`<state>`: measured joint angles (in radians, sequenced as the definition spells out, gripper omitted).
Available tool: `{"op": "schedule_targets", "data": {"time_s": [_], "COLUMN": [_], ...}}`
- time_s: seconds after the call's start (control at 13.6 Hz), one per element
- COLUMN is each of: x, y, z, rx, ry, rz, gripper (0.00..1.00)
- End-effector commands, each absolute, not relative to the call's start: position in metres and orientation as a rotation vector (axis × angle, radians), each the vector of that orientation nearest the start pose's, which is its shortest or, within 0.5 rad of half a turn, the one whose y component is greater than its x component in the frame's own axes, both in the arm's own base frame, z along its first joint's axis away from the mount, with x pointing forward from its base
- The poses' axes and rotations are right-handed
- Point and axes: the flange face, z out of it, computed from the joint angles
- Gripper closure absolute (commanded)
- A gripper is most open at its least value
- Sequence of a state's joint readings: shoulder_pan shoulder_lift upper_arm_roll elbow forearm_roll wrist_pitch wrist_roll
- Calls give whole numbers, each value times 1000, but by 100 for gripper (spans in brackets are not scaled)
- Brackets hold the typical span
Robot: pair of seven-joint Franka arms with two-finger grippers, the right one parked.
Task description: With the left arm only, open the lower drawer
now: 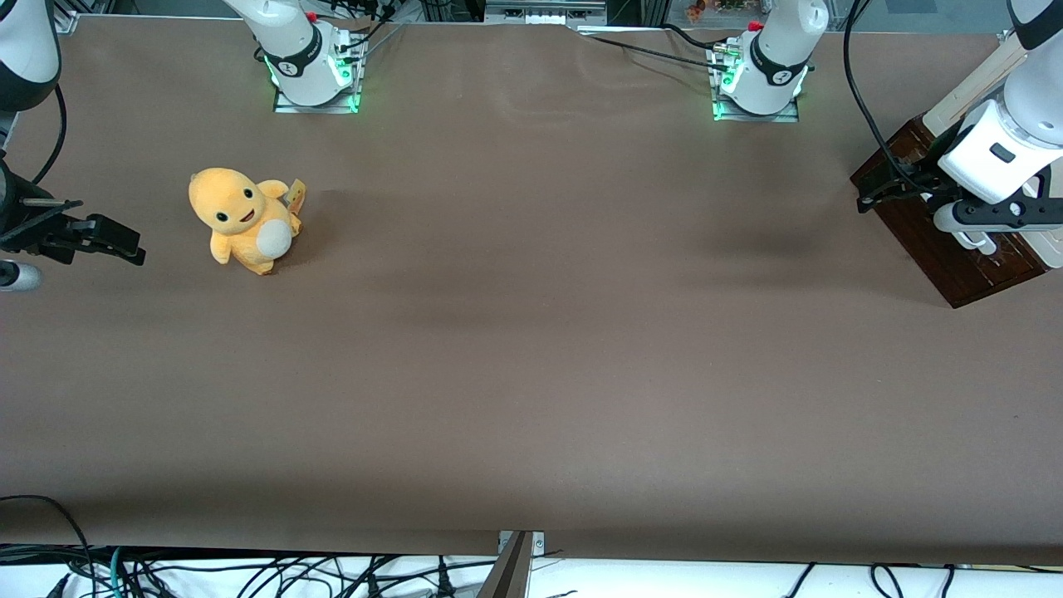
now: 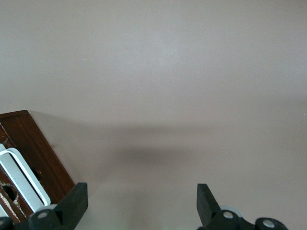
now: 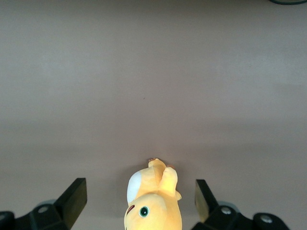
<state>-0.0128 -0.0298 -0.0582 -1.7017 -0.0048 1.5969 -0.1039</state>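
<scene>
The drawer (image 1: 1010, 261) will slide straight out of the unit when I pull, because the white bar handle (image 1: 977, 242) runs lengthwise along the flat wood front.
A dark brown wood drawer unit (image 1: 963, 270) stands at the working arm's end of the table. Its wood front (image 2: 33, 153) carries a long white bar handle (image 2: 23, 181), with the edge of a second white handle beside it. Which of them belongs to the lower drawer I cannot tell, and no drawer looks pulled out. The left arm (image 1: 1009, 141) reaches down over the unit. Its black gripper (image 1: 872, 198) (image 2: 141, 203) hangs at the unit's corner toward the parked arm's end, above bare table. It is open, its fingers (image 2: 76, 201) wide apart and holding nothing.
A yellow plush toy (image 1: 245, 220) (image 3: 153, 206) sits toward the parked arm's end of the table. Two white bases (image 1: 311, 66) with green lights stand along the edge farthest from the front camera. A cream panel (image 1: 976, 83) lies on top of the drawer unit.
</scene>
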Motion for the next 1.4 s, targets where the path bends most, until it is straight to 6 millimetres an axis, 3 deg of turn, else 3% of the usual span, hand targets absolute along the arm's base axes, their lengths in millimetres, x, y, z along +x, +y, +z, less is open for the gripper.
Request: {"op": "schedule_targets", "data": {"time_s": [0.0,0.44,0.66,1.18,1.33], "x": [544,547,551,552,556], "y": [-40,-43,-43,-42,-43], "z": [588,587,589,589,578], "rx": [-3147,-3147,-3138,-3149,-3148], "ry": [-57,-62,-210,-73,-69], "rz": [127,127,116,118,154], "gripper": [0,0,0,0,0]}}
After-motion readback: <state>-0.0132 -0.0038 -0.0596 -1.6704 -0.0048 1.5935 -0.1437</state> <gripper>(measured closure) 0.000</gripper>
